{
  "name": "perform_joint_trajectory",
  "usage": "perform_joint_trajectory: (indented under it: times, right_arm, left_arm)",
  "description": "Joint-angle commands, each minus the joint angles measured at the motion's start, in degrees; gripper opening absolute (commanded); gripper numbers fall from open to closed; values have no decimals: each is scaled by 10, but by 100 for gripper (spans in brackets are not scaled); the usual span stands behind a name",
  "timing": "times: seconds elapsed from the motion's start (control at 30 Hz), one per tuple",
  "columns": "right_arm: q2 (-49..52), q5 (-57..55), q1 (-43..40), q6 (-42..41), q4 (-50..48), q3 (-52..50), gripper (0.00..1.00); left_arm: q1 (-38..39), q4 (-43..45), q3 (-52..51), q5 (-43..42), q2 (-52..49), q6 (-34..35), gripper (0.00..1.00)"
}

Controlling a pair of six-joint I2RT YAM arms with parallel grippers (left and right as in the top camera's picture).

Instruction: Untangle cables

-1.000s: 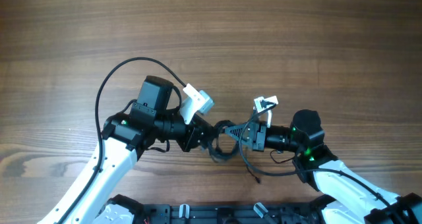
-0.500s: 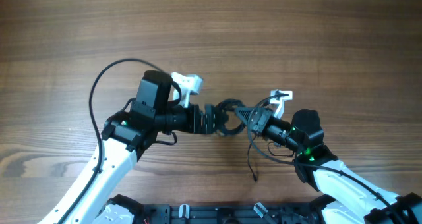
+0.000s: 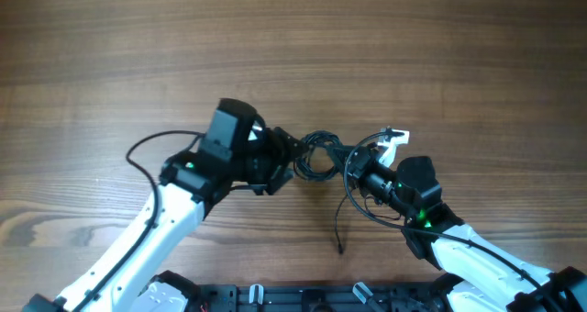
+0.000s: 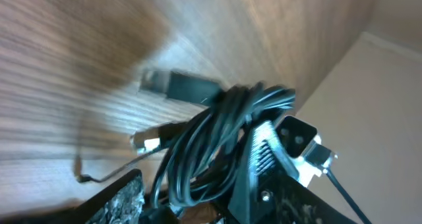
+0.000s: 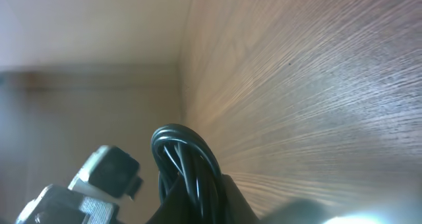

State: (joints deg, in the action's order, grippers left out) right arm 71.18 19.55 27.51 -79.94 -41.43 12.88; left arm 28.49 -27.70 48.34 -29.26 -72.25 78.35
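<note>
My right gripper has several loops of the bundle (image 5: 188,161) pinched together; it should open and grab the loose cable ends while my left gripper holds the coil.
The cables (image 3: 320,156) are a bundle of thin black looped wires held in the air between my two grippers, above the wooden table. My left gripper (image 3: 292,158) is part open at the left side of the bundle; its wrist view shows the coiled loops (image 4: 217,141) between its fingers (image 4: 198,204) and a black plug (image 4: 188,87) sticking out. My right gripper (image 3: 353,168) is shut on the right side; its wrist view shows the loops (image 5: 188,161) pinched in its jaws (image 5: 198,197). A loose cable end (image 3: 339,225) hangs down toward the table's near edge.
The wooden table (image 3: 293,55) stretches out behind both arms. A thicker black arm cable (image 3: 151,147) loops to the left of my left arm. A black rail (image 3: 275,298) runs along the near edge. A white part (image 3: 393,139) sticks out from my right wrist.
Both grippers have moved away from the near edge with the bundle held between them. The left wrist has turned, and the loose end has swung left.
</note>
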Motion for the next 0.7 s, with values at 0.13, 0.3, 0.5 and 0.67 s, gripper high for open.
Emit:
perform_joint_trajectory:
  times: [0.13,0.3,0.5,0.67]
  right_arm:
    - [0,-24,3,-17,23,1,4]
    - [0,-14,3,-74,23,1,4]
    - [0,9,3,-101,21,1,4]
    - [0,19,3,-101,22,1,4]
  left_arm:
    - [48,36,7,57,-31,94,64]
    - [68,35,7,90,-42,93,63]
    - [83,33,7,118,-71,96,43]
    - [84,38,7,141,-79,96,4]
